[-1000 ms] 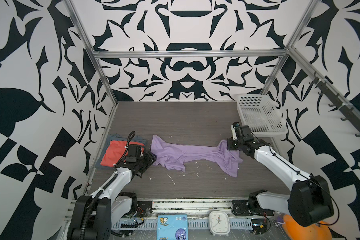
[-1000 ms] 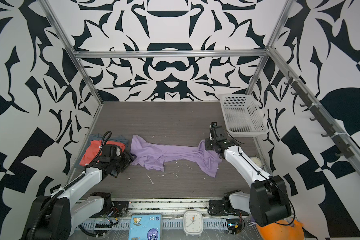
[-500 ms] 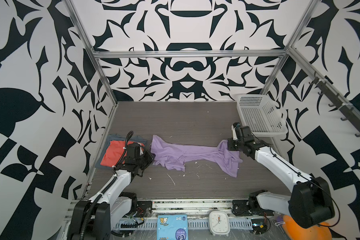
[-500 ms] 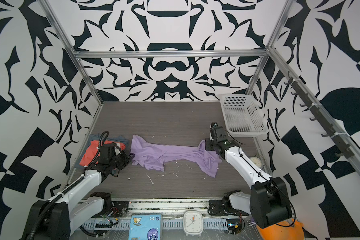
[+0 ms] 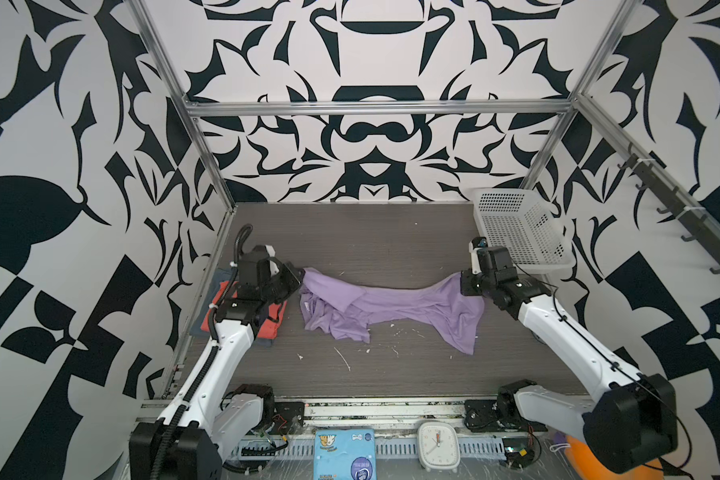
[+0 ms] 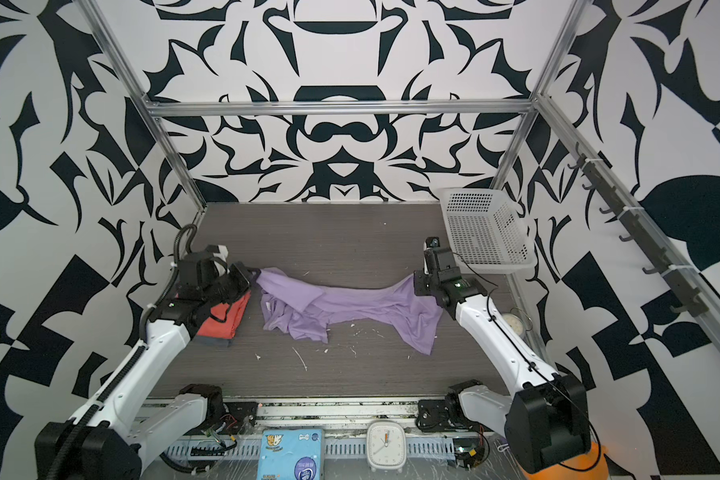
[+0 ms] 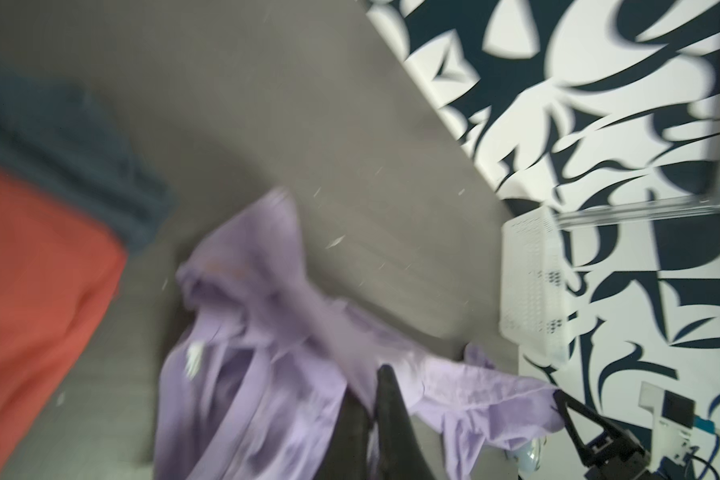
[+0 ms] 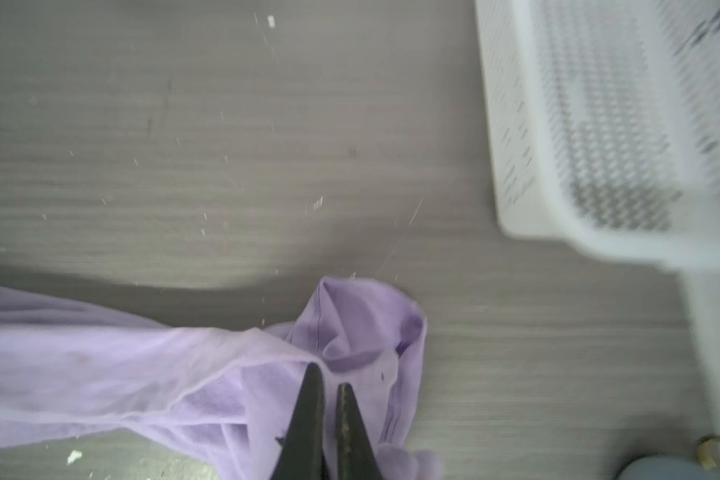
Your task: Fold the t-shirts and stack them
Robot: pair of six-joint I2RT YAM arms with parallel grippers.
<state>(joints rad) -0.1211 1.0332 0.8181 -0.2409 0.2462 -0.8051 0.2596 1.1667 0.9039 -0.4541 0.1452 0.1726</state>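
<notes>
My grippers should lay down the lavender t-shirt, which hangs from them in a bunched band, and my right gripper should take its near corner before I lift.
The lavender t-shirt hangs stretched between both grippers, its lower folds crumpled on the grey table. My left gripper is shut on the shirt's left end. At the shirt's right end my right gripper is shut on the cloth. The coral-red t-shirt lies folded on the grey-blue t-shirt at the left wall, partly hidden by my left arm.
A white perforated basket stands at the back right, just behind my right gripper. White scraps litter the table. At the front rail are a blue packet, a white clock and an orange plush toy.
My left gripper has shut on the lavender shirt's left end and moved toward the back, lifting that end. The right gripper kept its grip and barely moved.
</notes>
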